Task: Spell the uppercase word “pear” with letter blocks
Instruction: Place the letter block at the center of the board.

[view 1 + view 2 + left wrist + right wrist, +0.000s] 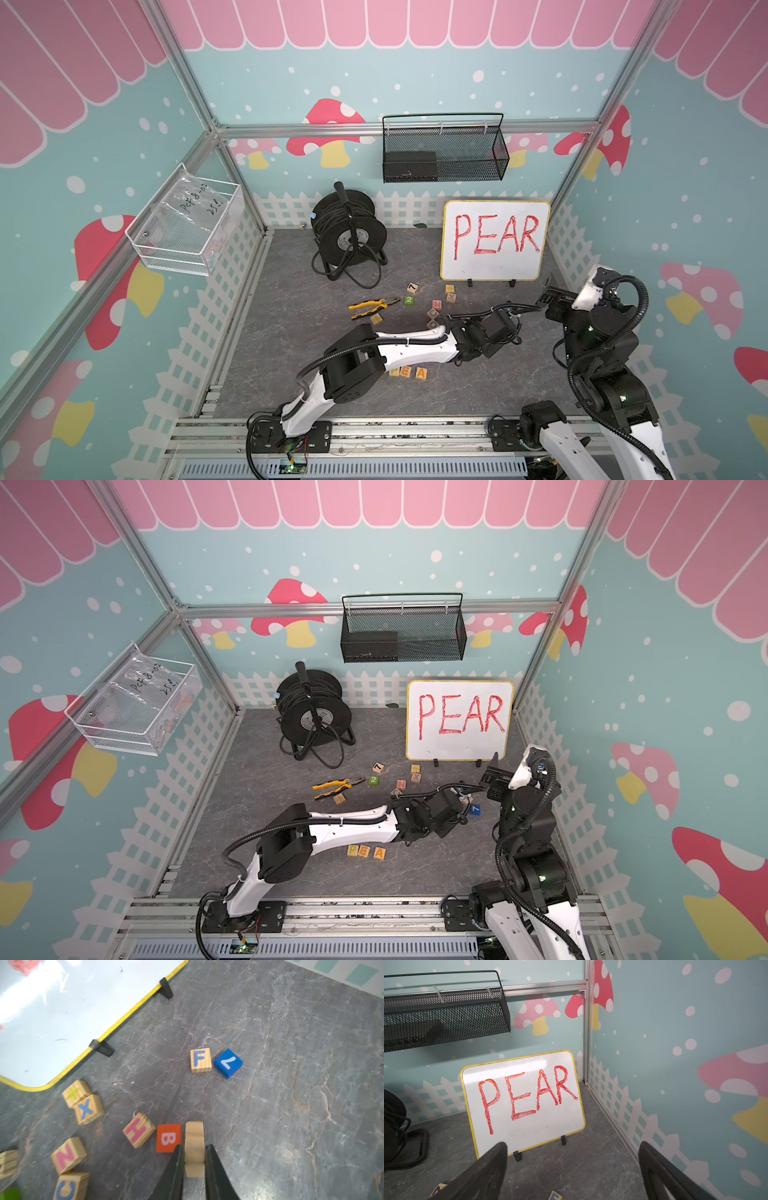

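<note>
Next, my left gripper puts the block down at a tilt in the space (409, 855) beside the A and grips it again to turn it, because the pale-wood block's top (194, 1144) is blank in this grip.
Three letter blocks lie in a row near the front of the table: P (352, 850), E (364, 850) and A (379, 852). In a top view my left arm partly covers the P (395, 371). That arm reaches over to the right side of the table. Its left gripper (193, 1146) is shut on a pale-wood block (194, 1136), gripped by two opposite sides. No lettered face of this block shows. My right gripper (572, 1145) hangs open and empty in front of the whiteboard (521, 1101), and shows in both top views (552, 293).
Loose blocks surround the held one: red B (168, 1138), pink H (138, 1130), X (88, 1109), N (67, 1155), C (69, 1187), F (200, 1059) and a blue 7 (228, 1063). Pliers (370, 307), a green 2 cube (409, 300) and a cable reel (349, 232) lie further back.
</note>
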Action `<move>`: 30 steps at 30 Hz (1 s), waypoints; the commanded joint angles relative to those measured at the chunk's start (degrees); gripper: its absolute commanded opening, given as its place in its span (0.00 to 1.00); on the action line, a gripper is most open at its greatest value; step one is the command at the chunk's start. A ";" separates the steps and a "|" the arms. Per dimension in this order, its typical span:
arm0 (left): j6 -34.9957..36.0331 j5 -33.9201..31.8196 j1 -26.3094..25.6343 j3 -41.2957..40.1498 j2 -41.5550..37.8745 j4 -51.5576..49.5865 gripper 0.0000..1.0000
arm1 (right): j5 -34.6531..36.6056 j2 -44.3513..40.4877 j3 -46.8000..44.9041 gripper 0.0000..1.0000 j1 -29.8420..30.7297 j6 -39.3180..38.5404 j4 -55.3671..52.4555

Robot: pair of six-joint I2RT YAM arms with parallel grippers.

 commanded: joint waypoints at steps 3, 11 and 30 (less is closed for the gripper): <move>-0.55 -4.11 0.16 -8.76 -5.77 1.18 0.20 | -3.72 -0.51 -1.68 0.99 0.09 3.61 0.21; -2.09 -5.50 0.17 -14.84 -8.64 0.17 0.19 | -6.14 -0.48 -3.07 0.99 0.06 4.78 0.04; -2.76 -12.57 -4.02 -14.52 -5.42 -5.92 0.19 | -4.96 -0.51 -3.77 0.99 0.07 4.08 0.14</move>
